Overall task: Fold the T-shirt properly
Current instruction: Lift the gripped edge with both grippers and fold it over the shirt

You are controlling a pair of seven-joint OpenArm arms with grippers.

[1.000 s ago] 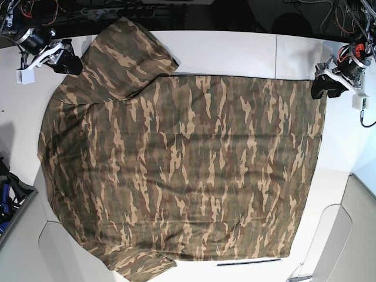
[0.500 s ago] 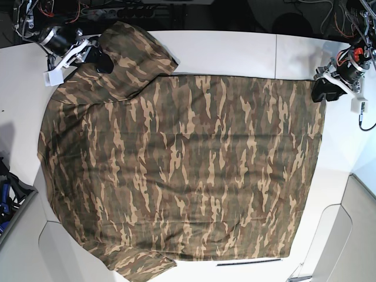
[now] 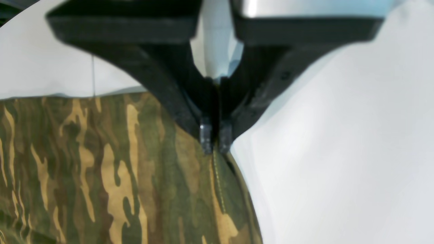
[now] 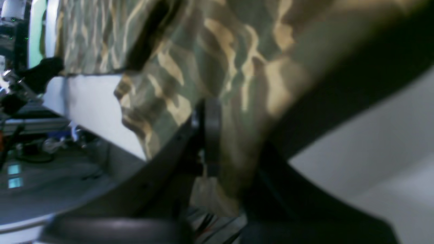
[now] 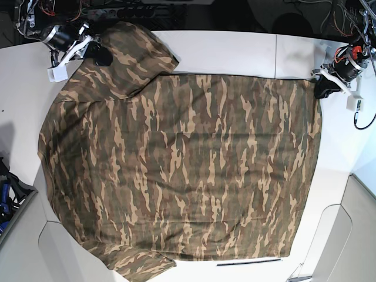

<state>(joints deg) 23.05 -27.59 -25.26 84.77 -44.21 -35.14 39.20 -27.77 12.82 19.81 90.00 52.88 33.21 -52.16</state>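
Note:
My grippers are holding the T-shirt's near sleeve and hem corner (image 5: 311,86), so my right gripper should keep carrying the sleeve toward the T-shirt's flat middle (image 5: 76,144) until it lies there.
The camouflage T-shirt (image 5: 188,170) lies spread flat across the white table, one sleeve folded at the near right corner. My left gripper (image 5: 321,91) sits at the shirt's near left hem corner. In the left wrist view its jaws (image 3: 215,144) are shut, pinching the stitched edge of the T-shirt (image 3: 101,169). My right gripper (image 5: 103,57) rests on the near right sleeve. The blurred right wrist view shows camouflage cloth (image 4: 203,51) caught between the dark fingers (image 4: 212,135), which are shut on it.
Bare white table (image 5: 235,50) shows on the near side of the shirt and along the left side. Cables and dark equipment (image 5: 117,10) run along the near edge. A dark bin with blue items (image 5: 7,197) sits off the table's right edge.
My right gripper moved from beside the shoulder up onto the sleeve and shut on it. The left gripper shifted slightly and shut on the hem corner.

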